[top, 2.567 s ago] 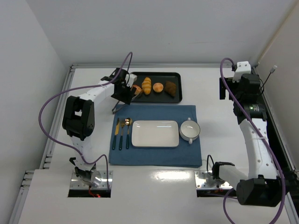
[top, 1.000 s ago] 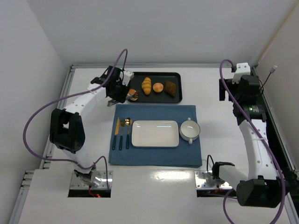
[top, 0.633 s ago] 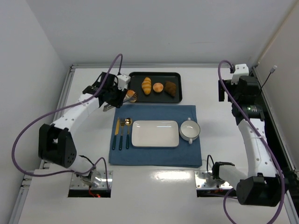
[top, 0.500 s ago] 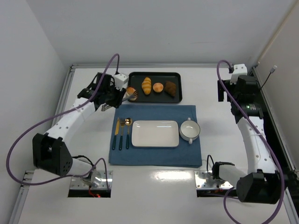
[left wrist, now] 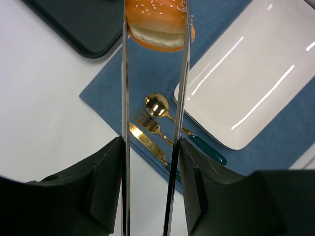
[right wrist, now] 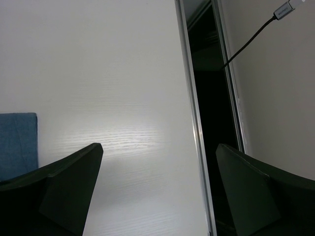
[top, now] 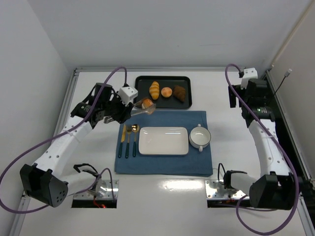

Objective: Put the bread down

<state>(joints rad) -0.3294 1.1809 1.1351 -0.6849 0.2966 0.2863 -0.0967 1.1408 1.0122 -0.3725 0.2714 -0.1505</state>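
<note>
I keep squeezing and carrying with my left gripper until the bread [top: 147, 103] rests on the white plate [top: 163, 141], since the tongs pinch the bread and the plate is empty.
The bread [top: 146, 103] is a small golden-brown bun with a pale underside and seeds. It is pinched between the tips of metal tongs [top: 138, 111] and held in the air over the near left corner of the black tray [top: 143, 82], at the far edge of the blue mat [top: 162, 164]. My left gripper [top: 116, 112] is shut on the tongs' arms. In the left wrist view the bread [left wrist: 157, 24] sits at the top between the tongs [left wrist: 126, 123], with my left gripper [left wrist: 150, 147] closed around them. My right gripper [top: 236, 97] is open and empty at the far right [right wrist: 160, 152].
A white rectangular plate [top: 163, 140] lies on the mat, also in the left wrist view [left wrist: 246, 88]. Gold cutlery [top: 129, 140] lies left of it and a white bowl [top: 200, 136] right. The tray holds a yellow ridged roll [top: 154, 90], a round bun [top: 167, 92] and a dark bun [top: 180, 93].
My left arm has lifted the tongs with the bread off the tray's left end and drawn back toward the near left. The right arm has shifted slightly.
</note>
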